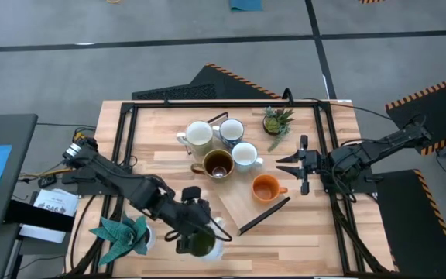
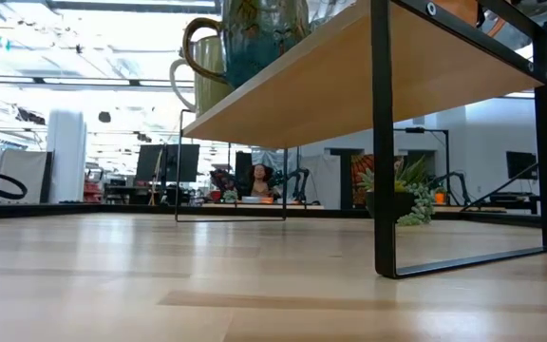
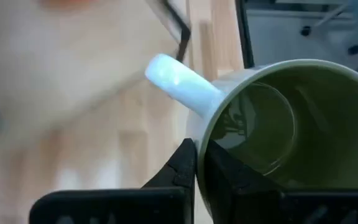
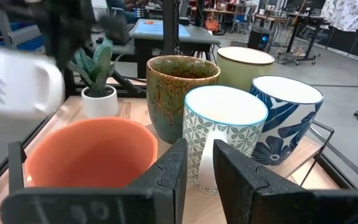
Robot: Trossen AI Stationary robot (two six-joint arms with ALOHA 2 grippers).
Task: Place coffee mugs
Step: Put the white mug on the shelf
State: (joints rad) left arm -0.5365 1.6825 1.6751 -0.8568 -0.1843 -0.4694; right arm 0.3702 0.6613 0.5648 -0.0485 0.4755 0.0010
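My left gripper should keep going, with the white mug (image 1: 203, 243) pinched by its rim, to the free rack top (image 1: 237, 196) beside the orange mug and let go of the white mug there.
Five mugs stand upright on the wooden rack top: cream (image 1: 199, 133), blue-flowered white (image 1: 231, 129), pale patterned (image 1: 245, 155), dark brown (image 1: 217, 163) and orange (image 1: 265, 187). My left gripper (image 1: 196, 236) is at the near edge, shut on a sixth mug (image 1: 204, 245), green inside with a pale handle (image 3: 179, 81). My right gripper (image 1: 289, 166) hovers open just right of the orange mug (image 4: 92, 155), level with the group and touching nothing. In the right wrist view the held mug (image 4: 14, 81) shows as a pale blur. My left gripper pinches the held mug's rim wall (image 3: 205, 140) right beside the handle root, one finger (image 3: 225, 180) inside the cup and the other finger (image 3: 180, 171) outside. In the right wrist view the mug appears raised above the rack top; its underside is hidden.
A teal folded-paper plant in a white pot (image 1: 122, 235) stands close on the left of the held mug. A spiky green plant (image 1: 277, 120) sits at the far right. A black bar (image 1: 263, 215) lies near the orange mug. The rack's black frame (image 2: 383, 142) borders the top.
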